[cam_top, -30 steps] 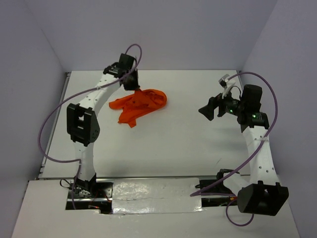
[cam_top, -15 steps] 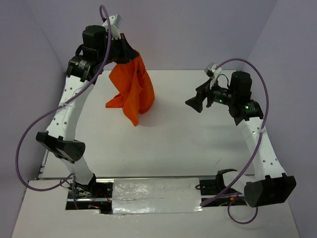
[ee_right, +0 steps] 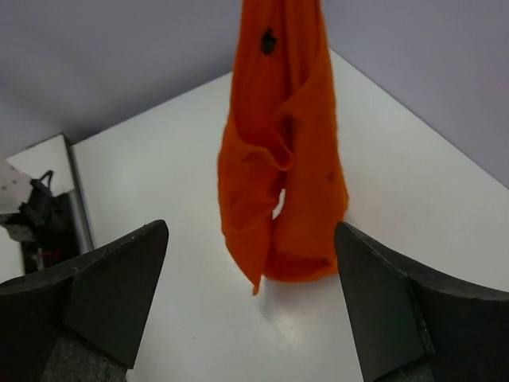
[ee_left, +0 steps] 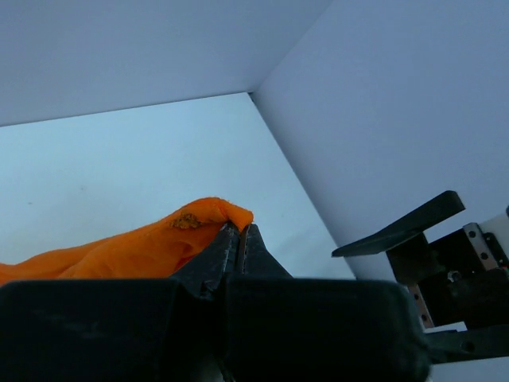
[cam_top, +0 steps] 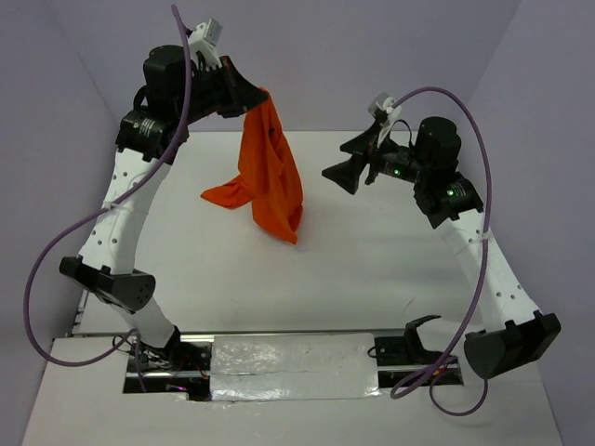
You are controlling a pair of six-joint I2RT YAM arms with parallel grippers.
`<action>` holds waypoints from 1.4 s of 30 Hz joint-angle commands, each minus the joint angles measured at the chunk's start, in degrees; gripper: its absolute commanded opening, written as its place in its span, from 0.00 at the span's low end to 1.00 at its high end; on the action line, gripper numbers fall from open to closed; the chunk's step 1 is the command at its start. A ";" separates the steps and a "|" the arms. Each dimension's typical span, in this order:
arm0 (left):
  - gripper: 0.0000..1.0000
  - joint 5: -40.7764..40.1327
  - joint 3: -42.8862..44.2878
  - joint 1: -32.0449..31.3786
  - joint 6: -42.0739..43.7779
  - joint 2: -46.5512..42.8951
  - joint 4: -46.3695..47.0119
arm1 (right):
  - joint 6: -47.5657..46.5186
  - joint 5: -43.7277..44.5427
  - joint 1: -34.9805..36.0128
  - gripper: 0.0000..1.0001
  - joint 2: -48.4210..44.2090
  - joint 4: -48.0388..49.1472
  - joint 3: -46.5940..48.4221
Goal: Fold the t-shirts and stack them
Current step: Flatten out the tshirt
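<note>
I expect the orange t-shirt [cam_top: 279, 202] to open out wide but stay partly folded over when I pull it and lay it down, because loose folds [cam_top: 271, 141] overlap down the narrow drape.
The orange t-shirt [cam_top: 270, 177] hangs in a long bunched drape, held by one edge high above the table. Its lower folds reach down to the tabletop or near it. My left gripper [cam_top: 263, 93] is shut on its top edge; in the left wrist view the jaws [ee_left: 241, 229] meet with orange cloth [ee_left: 119, 251] pinched at the tips. My right gripper [cam_top: 346, 160] is open, raised, and pointing left at the shirt from a short way off. In the right wrist view the shirt [ee_right: 282, 159] hangs ahead between the wide-apart fingers [ee_right: 119, 278], not touching them.
The white table [cam_top: 372, 260] is closed in by grey walls [cam_top: 372, 56] at the back and both sides. Purple cables loop off both arms. The arm bases and a foil-covered strip [cam_top: 288, 358] sit at the near edge.
My left arm has lifted the t-shirt from a crumpled heap on the table to a hanging drape. My right gripper has risen and moved left toward it, staying open.
</note>
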 commanded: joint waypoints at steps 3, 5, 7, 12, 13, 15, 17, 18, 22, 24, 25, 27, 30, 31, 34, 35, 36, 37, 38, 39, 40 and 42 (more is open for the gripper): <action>0.00 0.79 4.67 -2.07 -5.13 0.16 7.19 | 8.78 4.34 5.84 0.91 -1.18 4.81 -0.10; 0.00 0.61 5.02 -2.33 -6.62 0.16 8.16 | 9.22 7.23 8.65 0.91 -1.80 4.89 -1.33; 0.00 -0.18 5.02 -2.77 -7.68 0.08 9.30 | 9.84 10.05 10.85 0.89 -1.45 4.54 -1.77; 0.00 -2.11 5.28 -3.56 -8.82 0.16 10.18 | 11.51 22.61 17.87 0.85 0.13 3.58 -1.16; 0.00 -2.37 5.28 -3.65 -9.09 0.25 10.10 | 12.12 24.89 19.37 0.86 0.83 3.49 -1.25; 0.00 -2.81 5.28 -3.83 -9.35 0.25 9.75 | 13.88 31.72 23.24 0.86 1.71 3.57 -1.34; 0.00 -3.25 5.20 -3.92 -9.53 0.17 9.40 | 15.11 38.15 26.39 0.87 3.20 3.49 -0.73; 0.00 -3.43 5.20 -4.00 -9.53 0.08 9.31 | 15.29 40.27 27.46 0.87 3.82 3.40 -0.37; 0.00 -4.74 4.50 -4.36 -9.79 -0.54 9.22 | 15.73 49.86 31.77 0.88 7.06 3.66 1.82; 0.00 -5.10 4.23 -4.44 -10.05 -0.71 9.31 | 15.55 52.86 34.05 0.85 8.65 3.14 2.79; 0.00 -5.36 3.79 -4.53 -10.14 -0.89 9.39 | 15.90 55.47 34.67 0.84 8.92 3.31 2.71; 0.00 -5.45 3.35 -4.62 -10.41 -1.15 9.66 | 16.34 57.86 36.25 0.80 10.40 3.31 2.62; 0.00 -5.89 2.91 -4.80 -10.50 -1.42 9.83 | 16.87 59.89 37.48 0.72 12.34 3.14 2.97; 0.00 -5.98 3.00 -4.80 -10.50 -1.50 9.92 | 16.52 61.20 38.01 0.69 12.70 3.22 2.88; 0.00 -6.33 2.91 -4.80 -10.41 -1.77 9.83 | 15.73 64.37 38.37 0.54 13.92 4.98 2.27; 0.00 -6.85 2.82 -4.80 -10.32 -1.94 9.83 | 15.21 66.64 38.45 0.49 14.19 6.03 2.01; 0.00 -6.86 2.65 -4.80 -10.23 -2.03 9.83 | 14.59 67.27 38.37 0.46 14.63 6.73 1.92; 0.00 -6.95 2.39 -4.80 -10.23 -2.21 9.83 | 13.63 67.54 38.37 0.43 14.72 7.35 1.66; 0.00 -7.12 2.12 -4.80 -10.23 -2.38 9.92 | 13.27 67.54 38.28 0.37 14.81 8.22 1.30; 0.00 -7.47 1.95 -4.80 -10.14 -2.47 10.09 | 13.01 67.46 38.19 0.34 14.72 8.49 1.13; 0.00 -7.56 1.60 -4.80 -10.06 -2.65 10.01 | 12.40 67.28 38.19 0.32 14.46 8.76 0.69; 0.00 -8.26 1.33 -4.80 -9.71 -2.91 10.01 | 11.52 67.01 38.10 0.23 13.59 9.81 0.07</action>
